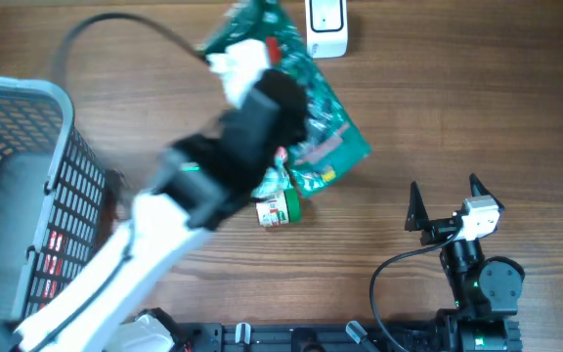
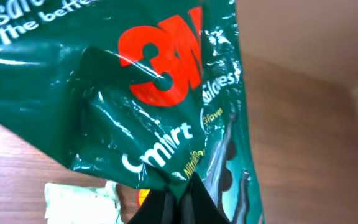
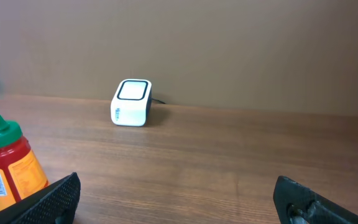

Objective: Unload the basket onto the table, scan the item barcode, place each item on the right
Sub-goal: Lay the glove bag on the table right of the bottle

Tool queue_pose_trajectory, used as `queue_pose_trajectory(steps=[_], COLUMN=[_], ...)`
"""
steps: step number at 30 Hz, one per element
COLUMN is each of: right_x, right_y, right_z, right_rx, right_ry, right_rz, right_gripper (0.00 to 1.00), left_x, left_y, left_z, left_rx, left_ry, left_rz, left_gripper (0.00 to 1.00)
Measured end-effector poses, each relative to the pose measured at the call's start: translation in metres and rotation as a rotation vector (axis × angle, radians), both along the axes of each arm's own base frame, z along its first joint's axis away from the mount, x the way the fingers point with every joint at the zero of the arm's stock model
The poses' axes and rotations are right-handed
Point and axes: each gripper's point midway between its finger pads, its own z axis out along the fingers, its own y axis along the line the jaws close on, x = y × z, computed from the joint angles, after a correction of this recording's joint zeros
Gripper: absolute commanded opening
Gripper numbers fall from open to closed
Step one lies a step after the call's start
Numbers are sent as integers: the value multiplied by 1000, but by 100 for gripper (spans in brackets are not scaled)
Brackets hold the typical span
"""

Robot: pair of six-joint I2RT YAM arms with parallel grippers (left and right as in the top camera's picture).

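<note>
The space (image 1: pixel 371 217) next to my right gripper is clear for the green packet (image 1: pixel 332 147). My left gripper should keep lowering the packet there until it lies flat, and then let go.
The item is a green 3M glove packet (image 1: pixel 323 108), crumpled and lifted over the table; its printed front (image 2: pixel 160 93) fills the left wrist view. My left gripper (image 2: pixel 178 202) is shut on the packet's lower edge, and in the overhead view the arm's black wrist (image 1: pixel 267 112) covers that grip. No barcode shows on the packet. The white scanner (image 1: pixel 326 24) stands at the table's far edge, just past the packet's top, and appears in the right wrist view as a small box (image 3: pixel 131 102). My right gripper (image 1: pixel 448 196) rests open and empty at the front right (image 3: pixel 179 199).
A small red sauce bottle (image 1: pixel 280 207) with a green cap lies under the packet's lower corner and stands at the left of the right wrist view (image 3: pixel 2 165). A grey wire basket (image 1: pixel 27 196) takes up the left side. A black cable (image 1: pixel 115 22) arcs at the back left.
</note>
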Motion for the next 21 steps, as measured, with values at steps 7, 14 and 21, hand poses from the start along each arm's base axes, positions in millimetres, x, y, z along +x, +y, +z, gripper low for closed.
queue_pose_trajectory(steps=[7, 14, 21], right_x=[0, 0, 0], right_y=[0, 0, 0], right_z=[0, 0, 0], right_rx=[0, 0, 0], right_ry=[0, 0, 0], right_rz=[0, 0, 0], right_gripper=[100, 100, 100], left_x=[1, -20, -57], left_y=[-106, -156, -146], left_z=[-75, -166, -215], left_rx=[198, 273, 350], left_ry=[-64, 111, 342], left_rz=[-103, -292, -405], left_gripper=[4, 4, 26])
